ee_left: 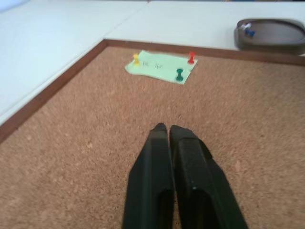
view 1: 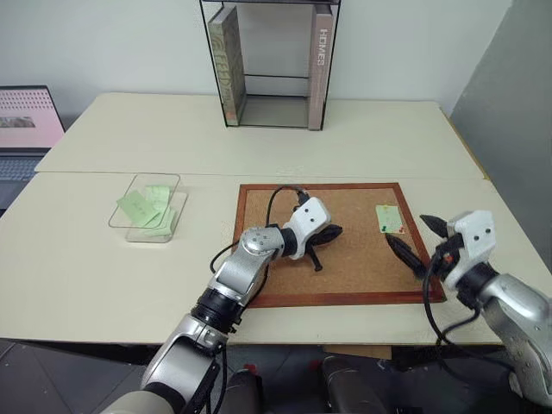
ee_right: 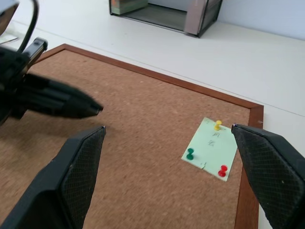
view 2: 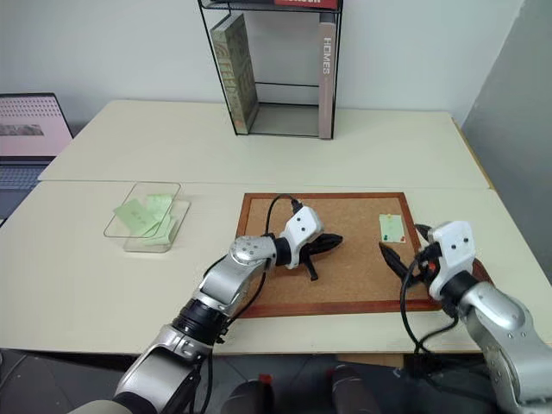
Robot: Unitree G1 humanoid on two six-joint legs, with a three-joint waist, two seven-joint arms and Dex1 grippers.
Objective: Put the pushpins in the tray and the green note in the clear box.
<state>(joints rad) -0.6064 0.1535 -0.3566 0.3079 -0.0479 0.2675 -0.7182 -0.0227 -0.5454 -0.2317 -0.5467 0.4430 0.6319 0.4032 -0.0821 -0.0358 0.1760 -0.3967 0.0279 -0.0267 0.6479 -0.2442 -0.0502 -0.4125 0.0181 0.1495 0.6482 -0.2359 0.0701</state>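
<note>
I expect the green note (ee_right: 208,148) to bend and curl up when I pull out the pushpins (ee_right: 222,171), because they stick through it near its edges.
The green note (view 1: 389,218) lies pinned near the right edge of the corkboard (view 1: 285,207). A red pushpin (ee_left: 191,57), a green pushpin (ee_left: 179,74) and a yellow one (ee_left: 136,59) stick in it. My left gripper (ee_left: 167,129) is shut and empty, low over the middle of the cork and pointing toward the note. My right gripper (view 1: 412,233) is open beside the board's right edge, close to the note, its fingers (ee_right: 86,162) wide apart. The dark tray (ee_left: 271,34) sits just past the board and holds a blue pin. The clear box (view 1: 148,207) stands on the left with pale green slips inside.
A black wire-framed book stand (view 1: 272,60) with books stands at the back of the table. A laptop (view 1: 26,129) sits at the far left. The cork between my left gripper and the note is bare.
</note>
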